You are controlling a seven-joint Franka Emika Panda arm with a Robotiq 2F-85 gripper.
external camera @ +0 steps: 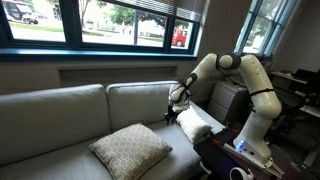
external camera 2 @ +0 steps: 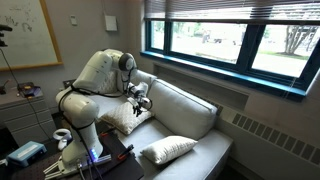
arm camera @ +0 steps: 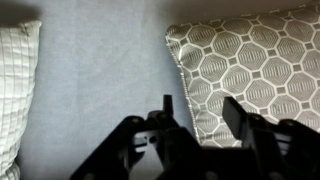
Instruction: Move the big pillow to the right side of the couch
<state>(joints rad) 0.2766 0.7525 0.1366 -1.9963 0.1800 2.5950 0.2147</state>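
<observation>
I should tilt my gripper and come in low to pinch the pillow's edge (arm camera: 191,106) under the gripper's fingers, because the big pillow (external camera: 130,151) is lying flat below my open, downward-facing gripper.
The big pillow (external camera: 130,150), tan with a lattice pattern, lies flat on the seat of the grey-beige couch (external camera: 60,110). It also shows in an exterior view (external camera 2: 166,150) and fills the right of the wrist view (arm camera: 250,65). My gripper (external camera: 173,110) hangs over the seat near the back cushion, between the two pillows, also seen in an exterior view (external camera 2: 140,100). In the wrist view the gripper (arm camera: 200,108) is open and empty, and the big pillow's left edge lies below the gap between its fingers.
A smaller white pillow (external camera: 193,125) lies at the couch end near the robot base, also in the wrist view (arm camera: 14,90). A dark stand with gear (external camera: 235,155) is beside the couch. Windows (external camera: 120,25) run behind the backrest.
</observation>
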